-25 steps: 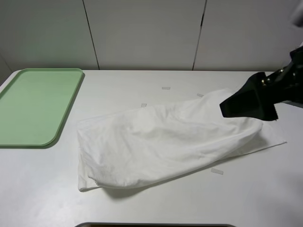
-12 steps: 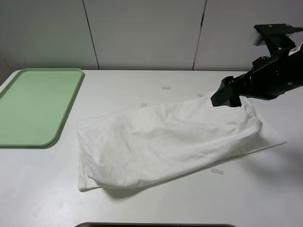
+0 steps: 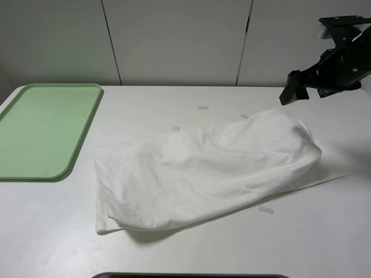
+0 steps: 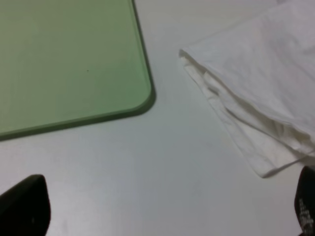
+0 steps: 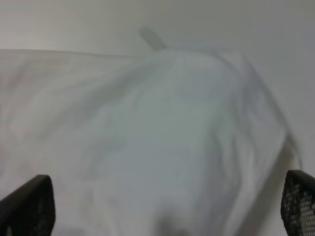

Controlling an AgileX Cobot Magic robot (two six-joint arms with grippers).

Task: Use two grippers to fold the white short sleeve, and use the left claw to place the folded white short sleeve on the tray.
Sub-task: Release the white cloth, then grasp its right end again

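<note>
A lower layer (image 3: 324, 175) is sticking out under the white short sleeve's puffy end (image 3: 284, 139). The white short sleeve will bunch up and pull that layer along when I fold it.
The white short sleeve (image 3: 203, 171) lies folded lengthwise across the middle of the table as a long, puffy bundle. Its layered corner (image 4: 256, 123) shows in the left wrist view. The pale-green tray (image 3: 40, 130) sits empty at the far left, with one rounded corner (image 4: 142, 98) near the shirt's left end. My right gripper (image 3: 293, 92) hangs in the air beyond the shirt's right end, open and holding nothing. In its own view the right gripper (image 5: 162, 204) looks down on the cloth (image 5: 162, 132). My left gripper (image 4: 165, 209) is open over bare table, out of the exterior view.
Small whitish tape strips lie on the table: three behind the shirt (image 3: 203, 108), one in front of it (image 3: 265, 209). A dark edge (image 3: 191, 275) runs along the table's near side. White wall panels stand behind the table.
My right gripper has risen and drawn back to the far right, off the shirt's right end. That end of the cloth has stayed as it was, in a rounded fold.
</note>
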